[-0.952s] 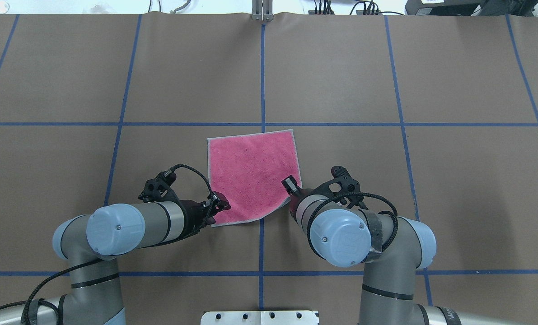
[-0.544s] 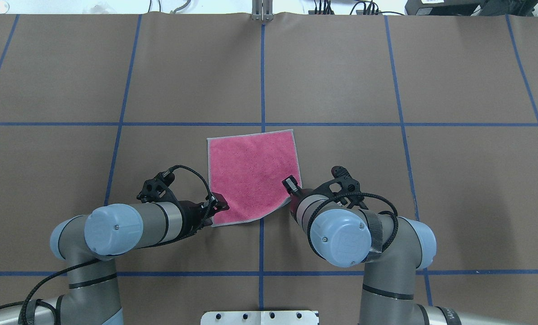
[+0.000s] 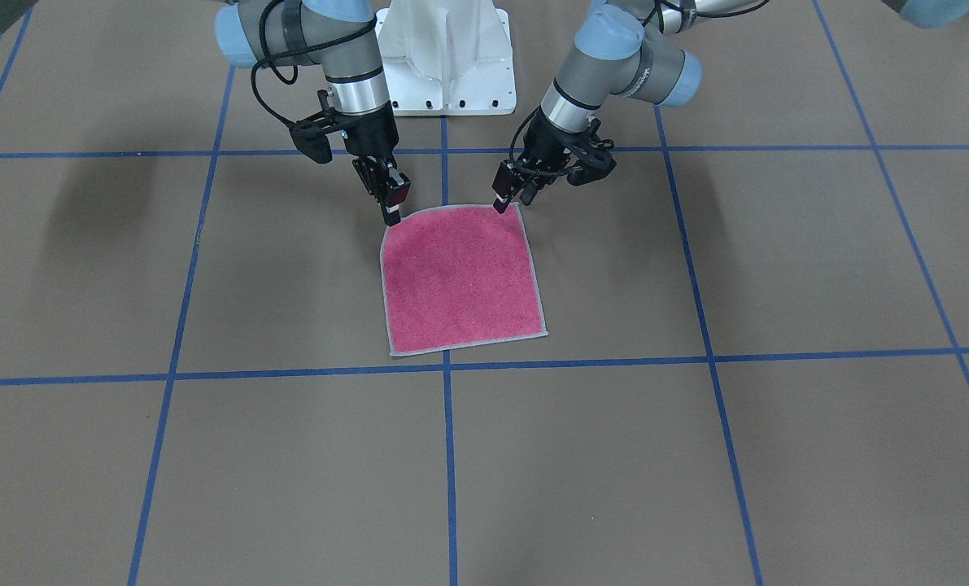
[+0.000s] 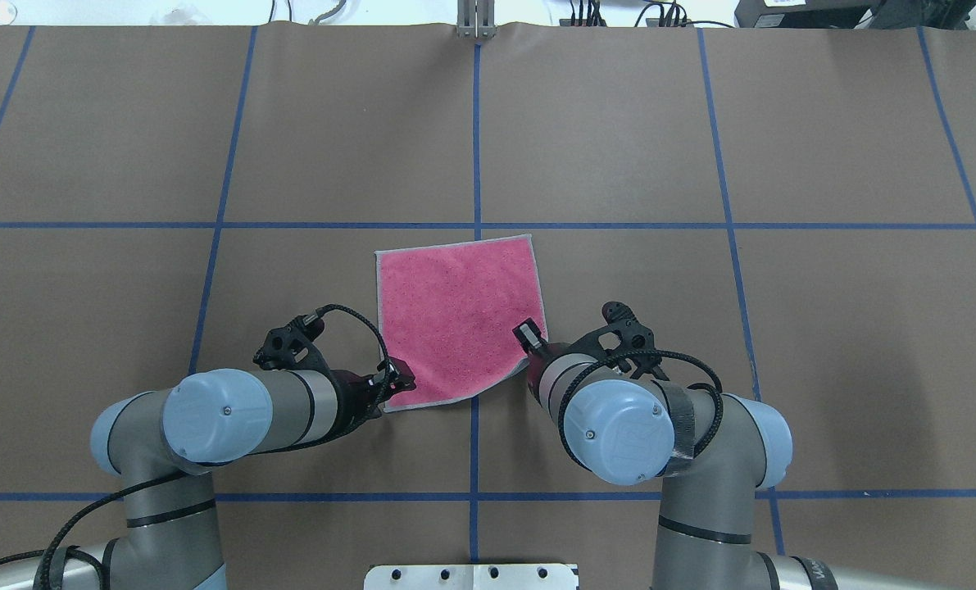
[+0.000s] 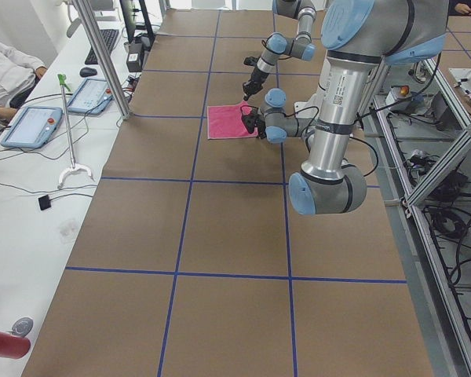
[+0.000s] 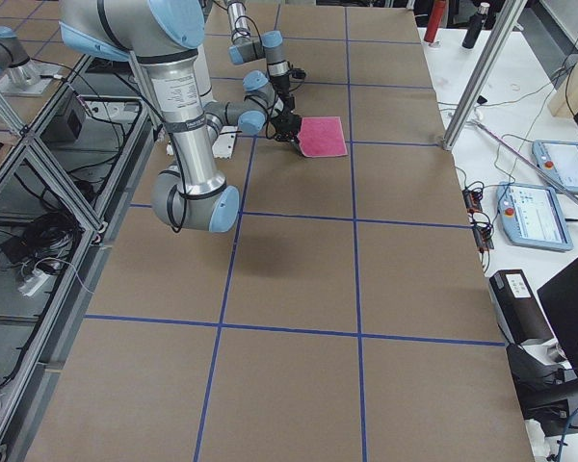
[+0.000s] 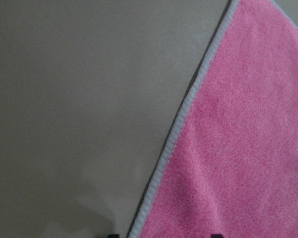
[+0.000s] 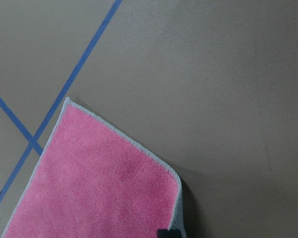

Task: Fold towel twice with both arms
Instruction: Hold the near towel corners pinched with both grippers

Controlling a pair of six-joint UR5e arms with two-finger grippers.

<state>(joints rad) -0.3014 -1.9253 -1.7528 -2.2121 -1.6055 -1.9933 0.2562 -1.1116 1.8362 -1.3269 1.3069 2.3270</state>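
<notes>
My gripper will bring the towel's hidden grey bottom side into view when I fold the towel's near half over, since grey edging borders the towel's pink side.
The towel lies pink face up in the middle of the brown table, and it also shows in the front view. My right gripper is shut on the towel's near right corner, which is pulled up a little. In the right wrist view the towel has a shadow under that raised edge. My left gripper is open at the near left corner. In the left wrist view the towel's grey edging runs between its two spread fingertips.
The white pedestal stands behind the towel at the robot's side. Blue tape lines divide the brown mat into squares. A side bench carries tablets and a person sits there. A metal post stands at the table's far edge.
My left arm has shifted slightly and its gripper has moved a little nearer to the robot at the towel's near left corner. The right arm and the towel have barely moved.
</notes>
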